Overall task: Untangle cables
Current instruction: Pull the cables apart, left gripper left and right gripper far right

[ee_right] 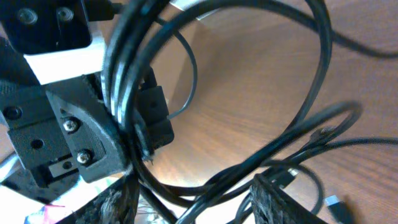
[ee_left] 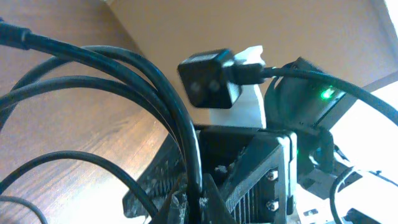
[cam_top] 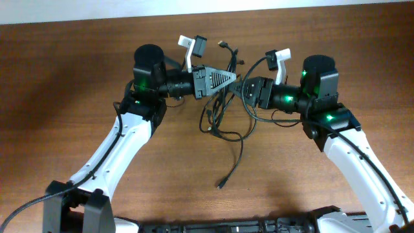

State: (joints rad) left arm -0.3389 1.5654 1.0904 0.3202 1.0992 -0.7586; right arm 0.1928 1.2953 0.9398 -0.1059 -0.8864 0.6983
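Loops of cable (cam_top: 222,107) bunch where my grippers meet, so next my left gripper draws its piece of cable to the left while my right gripper pulls another cable the opposite way.
The cables (cam_top: 223,120) are a tangle of thin black cords on the wooden table between my two grippers. One loose end with a plug (cam_top: 221,183) trails toward the front, and another plug (cam_top: 224,44) lies at the back. My left gripper (cam_top: 231,79) is shut on a strand of the cables (ee_left: 124,93); the strand runs down between its fingers (ee_left: 202,202). My right gripper (cam_top: 242,86) faces it tip to tip. Its fingers (ee_right: 199,205) are spread wide, with several loops of cable (ee_right: 249,155) passing between them. A pale plug (ee_right: 333,204) lies on the table beyond.
The wooden table (cam_top: 77,77) stretches to both sides of the arms. The pale back edge (cam_top: 362,3) runs along the top. The left gripper's body (ee_right: 62,137) fills the left of the right wrist view. The right arm's camera block (ee_left: 208,81) sits close in the left wrist view.
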